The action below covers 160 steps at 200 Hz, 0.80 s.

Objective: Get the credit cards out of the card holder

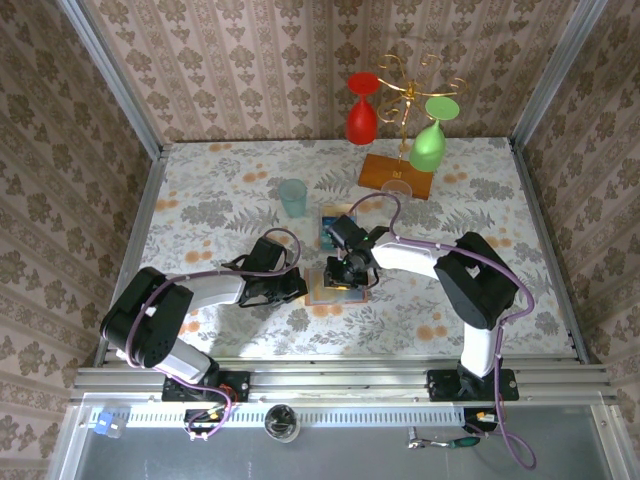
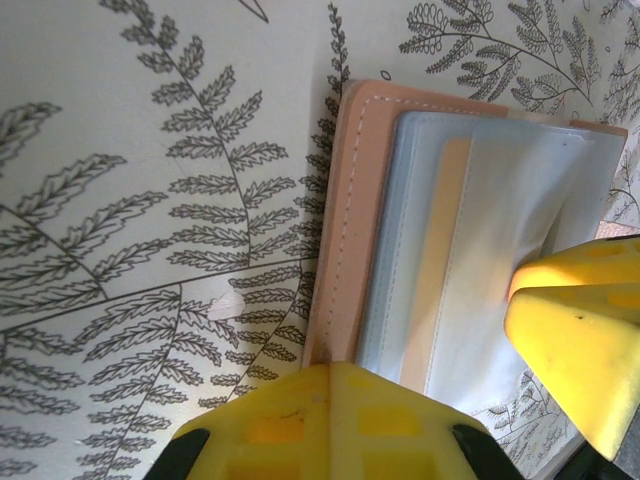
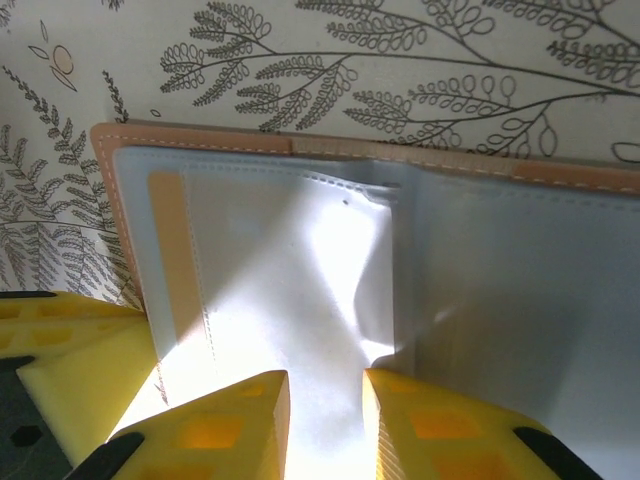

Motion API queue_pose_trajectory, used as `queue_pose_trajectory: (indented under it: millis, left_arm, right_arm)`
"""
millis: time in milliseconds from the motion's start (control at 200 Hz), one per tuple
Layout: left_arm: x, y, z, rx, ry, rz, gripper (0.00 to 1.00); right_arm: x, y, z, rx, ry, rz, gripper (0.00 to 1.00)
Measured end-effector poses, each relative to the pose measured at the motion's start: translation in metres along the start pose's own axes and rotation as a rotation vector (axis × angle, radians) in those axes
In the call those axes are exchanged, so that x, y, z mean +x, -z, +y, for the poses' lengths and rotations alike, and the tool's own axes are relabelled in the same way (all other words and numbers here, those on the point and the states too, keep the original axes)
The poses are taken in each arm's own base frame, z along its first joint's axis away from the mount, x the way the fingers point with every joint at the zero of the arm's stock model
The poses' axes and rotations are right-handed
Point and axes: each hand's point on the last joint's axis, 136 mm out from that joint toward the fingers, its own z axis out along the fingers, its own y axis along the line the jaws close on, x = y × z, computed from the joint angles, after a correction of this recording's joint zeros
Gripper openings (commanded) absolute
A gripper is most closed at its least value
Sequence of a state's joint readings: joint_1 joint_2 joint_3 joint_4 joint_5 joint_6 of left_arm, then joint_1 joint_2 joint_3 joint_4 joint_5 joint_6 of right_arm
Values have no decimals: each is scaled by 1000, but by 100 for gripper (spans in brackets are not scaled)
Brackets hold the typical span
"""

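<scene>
The pale page point(image 3: 265, 255) bulges under my right gripper and covers the card, so my left gripper should take its stitched edge point(image 2: 453, 255) and turn it across the card holder's fold first.
The card holder point(image 1: 330, 286) lies open on the table, tan outside with grey-blue pockets point(image 3: 300, 260). A card with an orange-tan strip point(image 3: 170, 250) sits in its left pocket, the same card point(image 2: 440, 230) showing through the pocket in the left wrist view. My left gripper point(image 2: 335, 368) is shut, its tips pressed on the holder's tan edge point(image 2: 350, 220). My right gripper point(image 3: 325, 390) stands a little open, fingers down on the pocket's pale face with nothing clearly between them. A clear plastic box with something blue-teal in it lies just beyond the holder, partly hidden by the right wrist.
A teal tumbler point(image 1: 292, 197) stands left of the clear plastic box. A glass rack on an orange wooden base point(image 1: 396, 172) at the back holds a red glass point(image 1: 362, 110) and a green glass point(image 1: 428, 142). One right finger point(image 2: 580, 340) shows in the left wrist view.
</scene>
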<state>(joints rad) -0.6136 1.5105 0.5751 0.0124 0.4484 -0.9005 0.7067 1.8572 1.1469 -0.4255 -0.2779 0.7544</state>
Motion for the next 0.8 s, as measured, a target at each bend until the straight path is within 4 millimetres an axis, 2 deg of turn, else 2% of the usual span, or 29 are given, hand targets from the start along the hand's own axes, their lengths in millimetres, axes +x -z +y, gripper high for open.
queue_pose_trajectory:
  millis: [485, 800]
  left_arm:
    - [-2, 5, 0, -15, 10, -2, 6]
    - [-19, 19, -26, 48, -14, -64, 12]
  right_arm:
    - [1, -2, -8, -87, -25, 3, 23]
    - [1, -2, -10, -137, -30, -2, 22]
